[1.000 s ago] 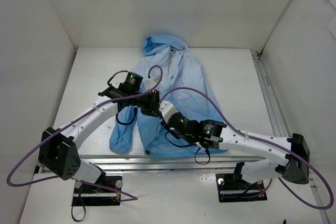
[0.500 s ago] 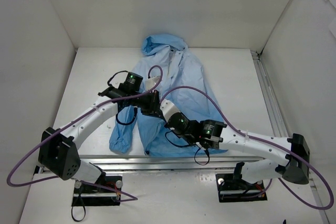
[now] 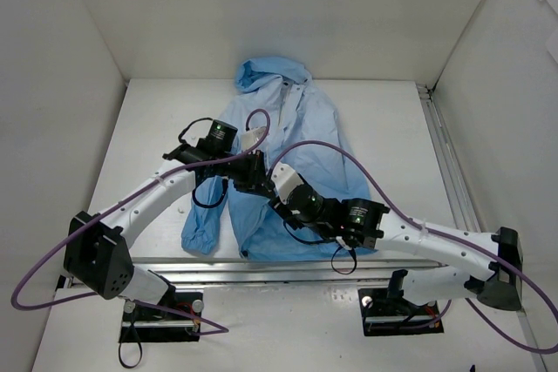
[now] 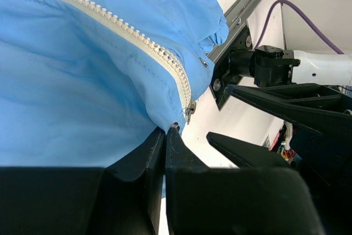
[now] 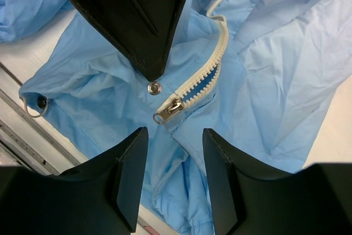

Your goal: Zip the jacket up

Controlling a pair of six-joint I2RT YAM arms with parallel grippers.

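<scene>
The slider's pull tab (image 5: 159, 118) lies free and closer to one finger of my open right gripper, which should center over the slider and pinch the tab before pulling.
The light-blue jacket (image 3: 305, 128) lies flat on the white table, hood at the far end. Its white zipper strip (image 5: 212, 64) is open above the metal slider (image 5: 170, 109), which sits near the hem beside a snap (image 5: 154, 87). My left gripper (image 3: 254, 180) is shut on the jacket's edge just below the slider (image 4: 190, 108), with fabric pinched between its tips (image 4: 166, 130). My right gripper (image 5: 175, 136) is open and hovers over the slider with a finger on either side, not touching it. It sits right beside the left gripper in the top view (image 3: 277, 187).
White walls enclose the table on three sides. A metal rail (image 3: 446, 163) runs along the right edge and another (image 3: 288, 263) along the front. Purple cables (image 3: 331, 150) loop over the jacket. A drawcord eyelet (image 5: 41, 102) shows at the hem.
My right arm has shifted slightly to the right and its elbow has swung outward, while its gripper stays over the slider. The left arm has not moved.
</scene>
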